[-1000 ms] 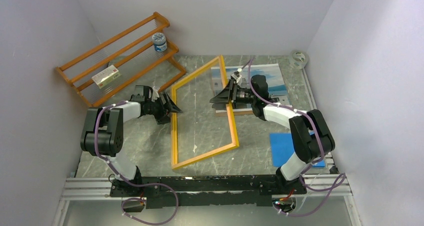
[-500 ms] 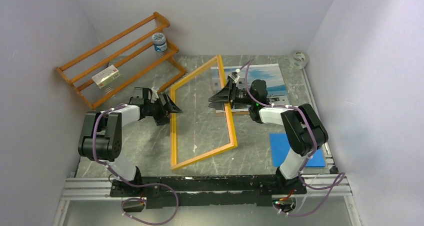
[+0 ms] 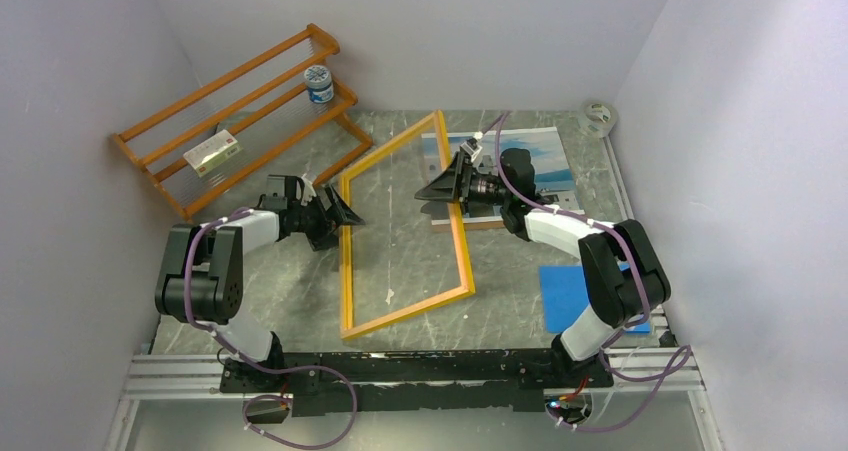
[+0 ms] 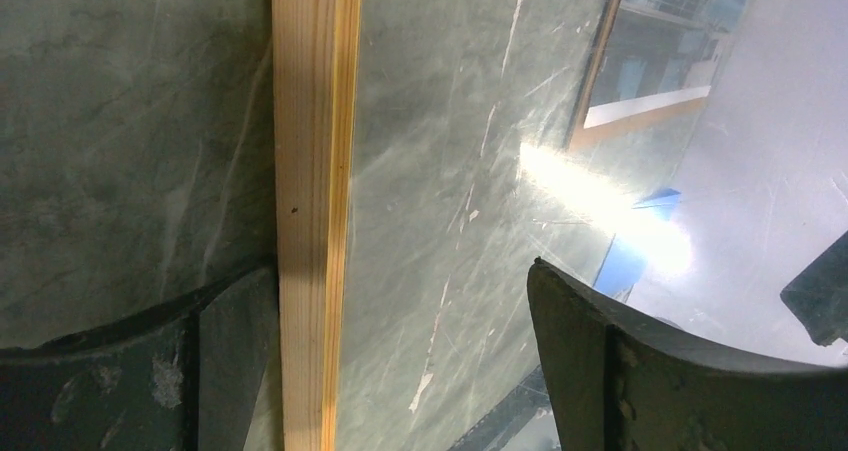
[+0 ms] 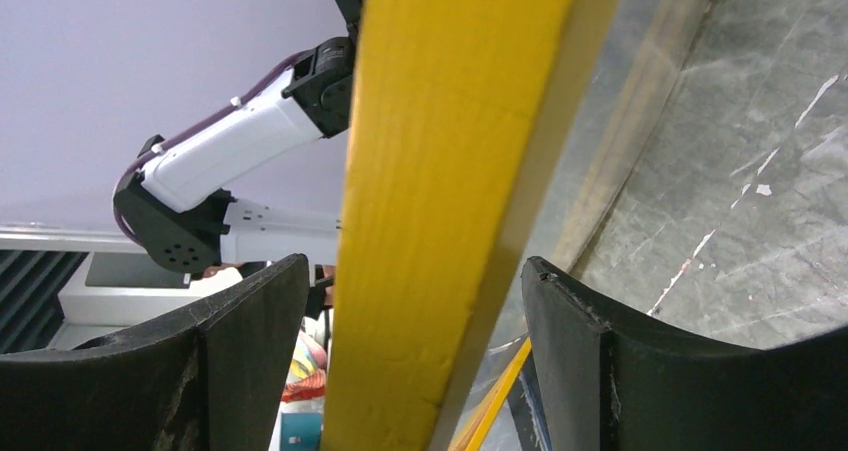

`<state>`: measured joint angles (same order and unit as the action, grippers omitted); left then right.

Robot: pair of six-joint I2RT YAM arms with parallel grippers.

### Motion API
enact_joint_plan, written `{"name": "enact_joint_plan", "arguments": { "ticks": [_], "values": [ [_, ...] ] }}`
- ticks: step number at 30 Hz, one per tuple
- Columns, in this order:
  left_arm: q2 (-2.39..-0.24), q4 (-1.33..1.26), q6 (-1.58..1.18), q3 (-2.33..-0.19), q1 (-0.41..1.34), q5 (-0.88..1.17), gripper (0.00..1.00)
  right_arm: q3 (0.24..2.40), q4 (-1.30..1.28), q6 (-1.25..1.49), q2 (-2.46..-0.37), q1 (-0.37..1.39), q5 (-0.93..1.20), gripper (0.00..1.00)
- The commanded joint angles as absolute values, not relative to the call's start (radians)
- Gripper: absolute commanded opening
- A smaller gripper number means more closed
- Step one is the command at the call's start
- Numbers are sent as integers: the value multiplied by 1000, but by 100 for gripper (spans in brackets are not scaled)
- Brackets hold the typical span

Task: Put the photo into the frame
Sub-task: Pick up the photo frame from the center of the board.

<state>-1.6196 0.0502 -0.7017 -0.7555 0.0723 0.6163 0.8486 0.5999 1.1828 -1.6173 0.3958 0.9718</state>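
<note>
My left gripper is at the low rail and a clear sheet [image 3: 398,219] fills the tilted frame, so it should leave that rail, reach over to the raised rail [image 3: 442,139] and pull the sheet out first.
The frame [image 3: 347,271] is yellow and lies slanted in the middle of the table. My left gripper [image 3: 345,217] is open at its left rail. In the left wrist view the plain wood rail [image 4: 310,171] lies against the left finger [image 4: 225,371], with a wide gap to the other finger, so the left gripper [image 4: 398,271] is open. My right gripper [image 3: 436,190] is open round the right rail. In the right wrist view the yellow rail [image 5: 440,151] passes between the spread jaws of the right gripper [image 5: 415,261]. The photo [image 3: 545,156] lies at the back right, partly hidden by the right arm.
The brown backing board [image 3: 480,223] shows under the photo's near edge. An orange slatted rack [image 3: 230,121] stands at the back left with a jar [image 3: 318,83] and a small box [image 3: 212,154]. A tape roll [image 3: 597,118] sits back right. A blue sheet [image 3: 575,291] lies right.
My right wrist rolled and shifted slightly up and left along the right rail. The frame and the left gripper have barely moved.
</note>
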Motion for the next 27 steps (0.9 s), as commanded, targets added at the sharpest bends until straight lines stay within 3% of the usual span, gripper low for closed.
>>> {"name": "enact_joint_plan", "arguments": {
  "ticks": [1, 6, 10, 15, 24, 27],
  "values": [
    [-1553, 50, -721, -783, 73, 666, 94, 875, 677, 1208, -1579, 409, 956, 82],
    [-1514, 188, -657, -844, 65, 593, 94, 871, 768, 1294, -1566, 408, 973, 79],
    [-1475, 299, -603, -897, 60, 512, 94, 884, 834, 1360, -1566, 407, 985, 70],
    [-1480, 330, -584, -903, 60, 501, 94, 911, 715, 1292, -1556, 408, 973, 73],
    [-1538, 241, -626, -837, 60, 551, 94, 908, 643, 1217, -1561, 407, 953, 70],
    [-1561, 267, -613, -842, 60, 538, 94, 914, 605, 1190, -1550, 407, 943, 73]
  ]
}}
